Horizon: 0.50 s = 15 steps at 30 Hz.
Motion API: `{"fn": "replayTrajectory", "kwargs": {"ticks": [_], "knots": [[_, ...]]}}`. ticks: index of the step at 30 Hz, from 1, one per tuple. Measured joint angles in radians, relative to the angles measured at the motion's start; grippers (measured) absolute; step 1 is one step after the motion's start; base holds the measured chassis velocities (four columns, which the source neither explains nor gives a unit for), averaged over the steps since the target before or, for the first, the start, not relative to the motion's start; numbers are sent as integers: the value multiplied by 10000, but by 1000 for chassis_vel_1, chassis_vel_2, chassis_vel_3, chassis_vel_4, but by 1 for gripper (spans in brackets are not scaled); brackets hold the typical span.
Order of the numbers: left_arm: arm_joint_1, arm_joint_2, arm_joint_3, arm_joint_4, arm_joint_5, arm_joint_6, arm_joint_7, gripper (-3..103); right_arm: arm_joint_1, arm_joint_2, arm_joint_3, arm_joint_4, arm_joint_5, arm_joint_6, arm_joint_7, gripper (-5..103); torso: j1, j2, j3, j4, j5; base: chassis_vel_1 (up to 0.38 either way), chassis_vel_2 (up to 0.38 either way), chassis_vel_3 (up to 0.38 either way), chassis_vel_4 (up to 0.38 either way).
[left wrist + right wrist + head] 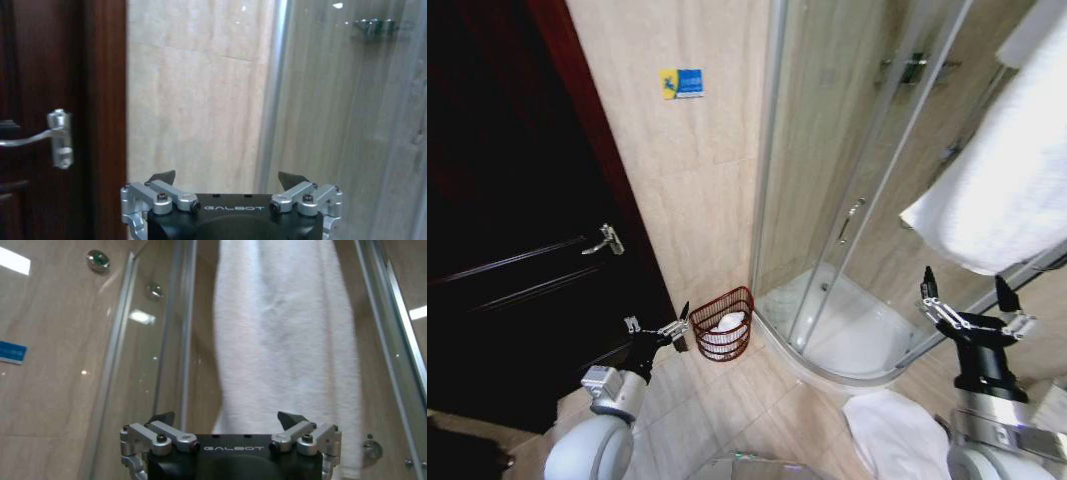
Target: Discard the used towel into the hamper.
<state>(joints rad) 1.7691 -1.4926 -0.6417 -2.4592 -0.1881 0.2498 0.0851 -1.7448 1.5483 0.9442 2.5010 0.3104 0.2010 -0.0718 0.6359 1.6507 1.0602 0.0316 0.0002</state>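
I expect the white towel (1007, 170) to slide off the rail and hang down long when I pull it, because it hangs loose with its lower edge (945, 252) free.
A white towel (1002, 190) hangs over the rail on the shower's glass wall at the upper right. My right gripper (964, 282) is open just below its lower edge and holds nothing. In the right wrist view the towel (287, 335) hangs straight ahead of the open gripper (227, 419), apart from it. The hamper (723, 324), a small reddish-brown wire basket, stands on the floor against the tiled wall beside the shower, with something white inside. My left gripper (658, 322) hovers open just left of the hamper; in its wrist view it (227, 178) faces the wall.
A dark wooden door (507, 200) with a metal handle (605, 240) is at the left. The curved glass shower enclosure (857, 230) with its raised tray stands right of the hamper. A white cloth (895, 432) lies on the floor tiles near my right arm.
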Motion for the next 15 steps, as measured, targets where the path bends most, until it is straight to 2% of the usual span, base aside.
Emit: {"fn": "replayTrajectory", "kwargs": {"ticks": [8, 10, 11, 15], "knots": [[-1, 0, 0, 2, -1, -1, 1, 100, 17, 25, -32, -6, -40, 0, 0, 100, 0, -1, 0, -2, -5, -316, -306, 308, 321], [0, -1, 0, 1, 0, -1, 1, 100, 31, 13, -30, -10, -36, 1, -5, 100, 1, -2, 1, 1, 6, -359, -352, 369, 363], [-1, -1, 1, 3, -1, 0, 4, 100, 84, -65, -65, -9, 0, 68, -86, 100, -2, 0, -1, -3, -9, -325, -353, 376, 359], [0, -4, 3, 2, -2, 0, 4, 100, 302, -335, -171, -10, 155, 294, -404, 100, 2, -2, 1, -1, 2, -305, -327, 337, 316]]}}
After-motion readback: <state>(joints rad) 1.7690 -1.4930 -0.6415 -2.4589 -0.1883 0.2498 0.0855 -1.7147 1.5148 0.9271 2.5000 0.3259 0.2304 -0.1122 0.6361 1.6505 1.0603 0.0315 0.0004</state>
